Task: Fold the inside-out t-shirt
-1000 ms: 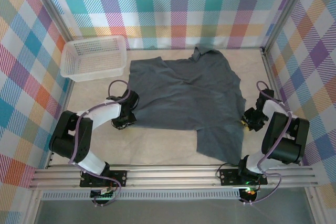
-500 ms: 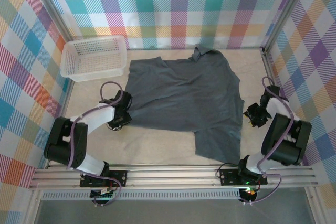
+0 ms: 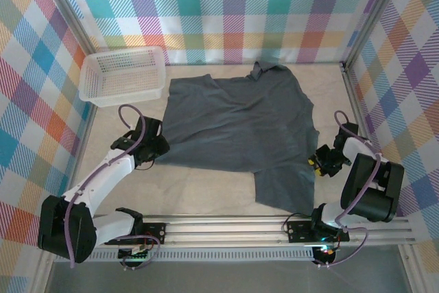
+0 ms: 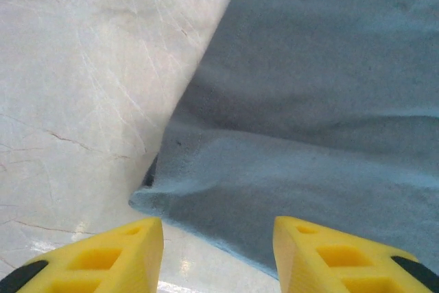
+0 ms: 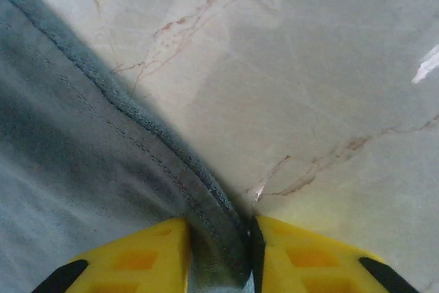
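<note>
The t-shirt's opposite corner point(image 4: 145, 198) lies loose while my right gripper holds the t-shirt's shoulder, so next my left gripper pinches that corner point(image 3: 158, 161) before both grippers fold the t-shirt's near edge over.
The inside-out t-shirt point(image 3: 240, 125) lies spread flat on the table, dark blue-grey, with one flap reaching toward the near edge. My left gripper point(image 3: 155, 147) sits at the shirt's left corner. In the left wrist view its yellow fingers point(image 4: 123, 255) stand apart, open, with the shirt's corner point(image 4: 206, 190) just ahead of the gap and table showing between them point(image 4: 218, 255). My right gripper point(image 3: 317, 162) is at the shirt's right edge. In the right wrist view it is shut point(image 5: 219, 255) on the stitched shoulder point(image 5: 137, 118) of the shirt.
A white lattice basket point(image 3: 123, 75) stands at the far left, close to the shirt's left edge. Plaid walls with metal posts close in the table point(image 3: 199, 193) on three sides. A metal rail point(image 3: 226, 228) runs along the near edge.
The left gripper has let its jaws widen and shifted a little left and away, with its arm stretched out. The right gripper has moved left and nearer, onto the shirt's shoulder, and closed.
</note>
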Available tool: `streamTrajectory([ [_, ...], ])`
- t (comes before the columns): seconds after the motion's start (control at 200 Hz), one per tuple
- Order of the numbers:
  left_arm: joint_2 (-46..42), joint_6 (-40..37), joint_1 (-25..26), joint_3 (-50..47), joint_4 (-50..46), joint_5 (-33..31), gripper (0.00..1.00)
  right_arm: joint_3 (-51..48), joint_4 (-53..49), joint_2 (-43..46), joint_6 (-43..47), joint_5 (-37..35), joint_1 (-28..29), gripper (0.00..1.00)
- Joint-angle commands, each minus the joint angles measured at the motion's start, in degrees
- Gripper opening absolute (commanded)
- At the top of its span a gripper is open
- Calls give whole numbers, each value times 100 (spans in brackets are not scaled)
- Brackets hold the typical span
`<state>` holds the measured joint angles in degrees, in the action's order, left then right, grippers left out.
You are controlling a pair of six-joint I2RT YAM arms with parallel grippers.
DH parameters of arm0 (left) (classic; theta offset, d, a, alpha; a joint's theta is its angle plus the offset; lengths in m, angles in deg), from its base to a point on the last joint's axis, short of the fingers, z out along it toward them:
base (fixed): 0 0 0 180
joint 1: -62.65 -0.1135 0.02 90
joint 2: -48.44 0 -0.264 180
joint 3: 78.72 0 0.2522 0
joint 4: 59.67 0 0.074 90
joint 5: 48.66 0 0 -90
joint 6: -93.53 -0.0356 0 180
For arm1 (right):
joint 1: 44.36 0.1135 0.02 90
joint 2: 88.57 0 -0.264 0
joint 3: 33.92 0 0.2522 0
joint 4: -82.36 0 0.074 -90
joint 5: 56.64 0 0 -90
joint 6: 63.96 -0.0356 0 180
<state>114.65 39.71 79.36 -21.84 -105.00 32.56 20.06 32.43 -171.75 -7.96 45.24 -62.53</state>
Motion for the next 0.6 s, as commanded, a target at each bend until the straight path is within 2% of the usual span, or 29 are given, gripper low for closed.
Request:
streamTrajectory([
  [0.0,-189,-71,-71,-99,-274,-234,46,150,96,-107,-4,-53,66,7],
  [0.025,-225,-63,-71,-114,-315,-280,47,190,33,-62,-10,-183,64,0],
  [0.18,-444,98,-97,-93,-744,-533,49,246,-369,861,-307,-1251,68,0],
  [0.23,-425,180,-131,-126,-828,-438,51,204,-383,1202,-369,-1457,71,0],
  [0.325,-170,188,-211,-222,-636,350,52,144,-294,1472,-393,-1390,68,0],
  [0.455,199,275,-220,-547,26,1675,52,158,-227,1285,-371,-1022,67,0],
  [0.52,352,440,-214,-772,290,1997,52,152,-202,1193,-388,-922,67,0],
  [0.595,575,538,-219,-902,294,2026,53,137,-175,1137,-397,-890,68,0],
])
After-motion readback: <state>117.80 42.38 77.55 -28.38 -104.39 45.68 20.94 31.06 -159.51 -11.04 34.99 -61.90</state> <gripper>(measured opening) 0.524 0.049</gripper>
